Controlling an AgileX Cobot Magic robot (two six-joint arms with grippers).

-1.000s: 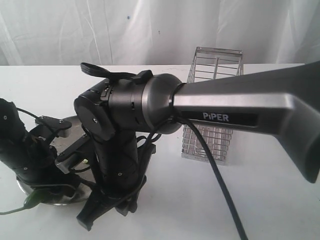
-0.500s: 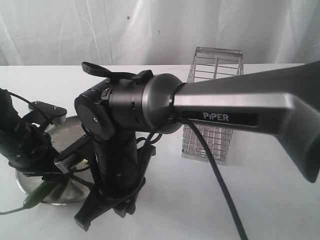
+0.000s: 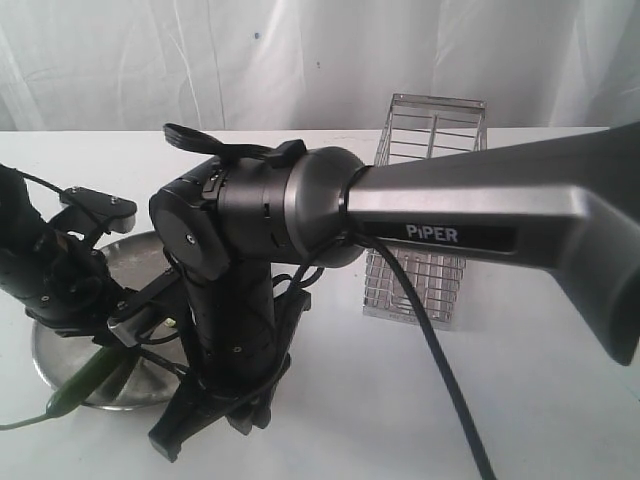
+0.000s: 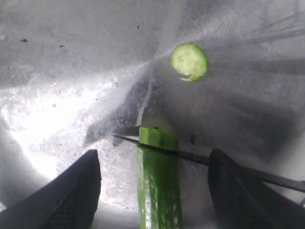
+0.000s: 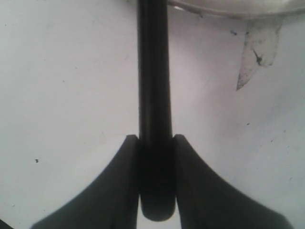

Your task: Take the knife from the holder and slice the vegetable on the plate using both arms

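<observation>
The knife's blade (image 4: 189,156) is close to my left gripper's open fingers, so that gripper should back away and clamp the vegetable nearer the plate's rim (image 3: 90,380) before slicing.
In the left wrist view the green vegetable (image 4: 158,186) lies on the steel plate (image 4: 71,86), with a round cut slice (image 4: 189,62) farther off. The thin dark blade of the knife (image 4: 190,155) crosses the vegetable near its cut end. My left gripper (image 4: 153,162) is open, one finger on each side of the vegetable and neither touching it. My right gripper (image 5: 155,143) is shut on the knife's black handle (image 5: 154,81). In the exterior view the vegetable (image 3: 85,380) reaches over the plate's (image 3: 140,250) front rim, and the wire holder (image 3: 430,200) stands at the back right.
The right arm's big grey body (image 3: 480,215) with "PiPER" lettering crosses the exterior view and hides much of the table's middle. A black cable (image 3: 450,390) hangs from it toward the front. A white curtain closes off the back.
The left arm has lifted and drawn back to the left over the plate, so more of the vegetable shows at the front rim. The right arm has stayed put.
</observation>
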